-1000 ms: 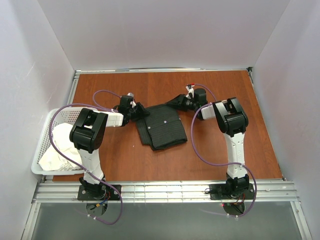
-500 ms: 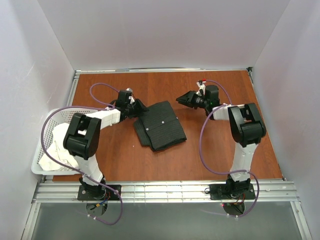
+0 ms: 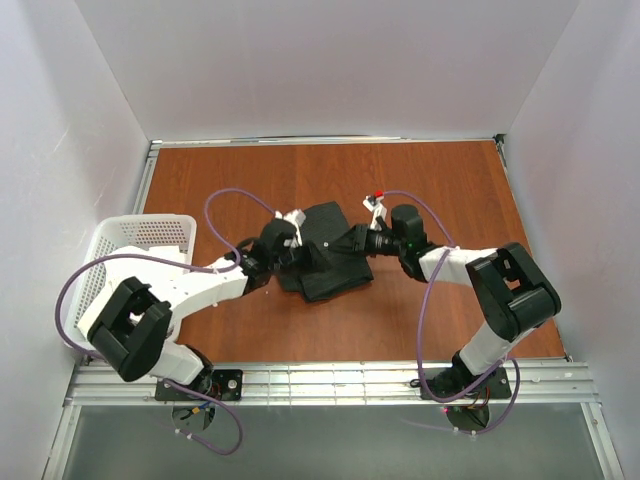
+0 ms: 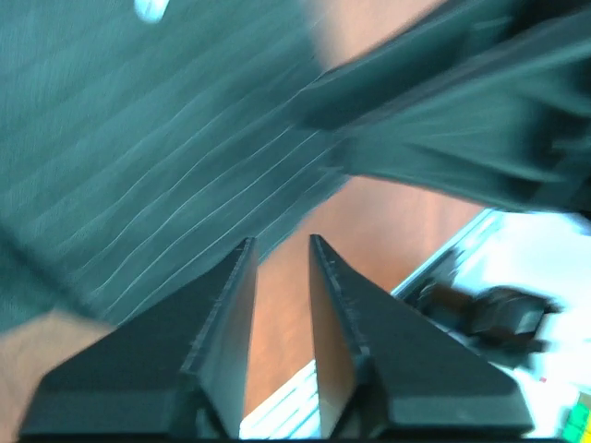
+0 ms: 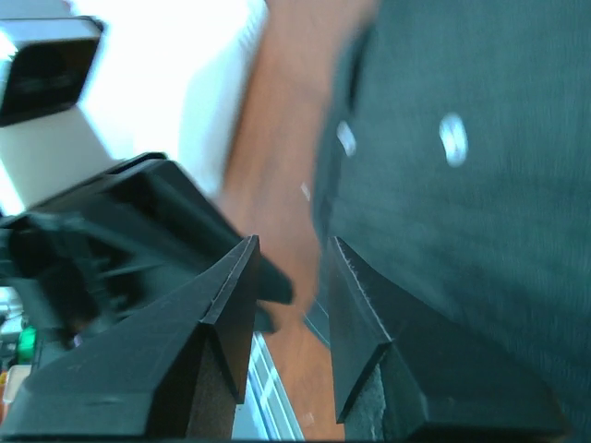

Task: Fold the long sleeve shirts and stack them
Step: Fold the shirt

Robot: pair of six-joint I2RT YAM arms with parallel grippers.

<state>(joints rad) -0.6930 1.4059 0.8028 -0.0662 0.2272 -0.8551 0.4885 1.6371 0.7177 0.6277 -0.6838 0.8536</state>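
The folded shirt (image 3: 338, 274) lies slanted to the rail, so my left gripper should open and retake its side edge, and both grippers should turn the shirt square.
A dark pinstriped long sleeve shirt (image 3: 330, 275) lies folded into a small rectangle at the middle of the brown table. My left gripper (image 3: 297, 252) reaches low over its left edge and my right gripper (image 3: 356, 244) over its right edge, facing each other. In the left wrist view the left gripper (image 4: 282, 242) has a narrow gap showing bare table, with the shirt (image 4: 138, 138) just beyond the tips. The right gripper (image 5: 294, 242) also stands slightly apart with nothing between its fingers, and the shirt (image 5: 462, 231) lies by its right finger.
A white mesh basket (image 3: 150, 232) stands at the table's left edge, partly behind the left arm. Purple cables loop above both arms. White walls close in the table (image 3: 450, 180) on three sides, and a metal rail runs along the near edge.
Both arms have swung inward and down from the shirt's far corners to its left and right edges. The right gripper has moved left and nearer; the left arm now stretches low from the basket side.
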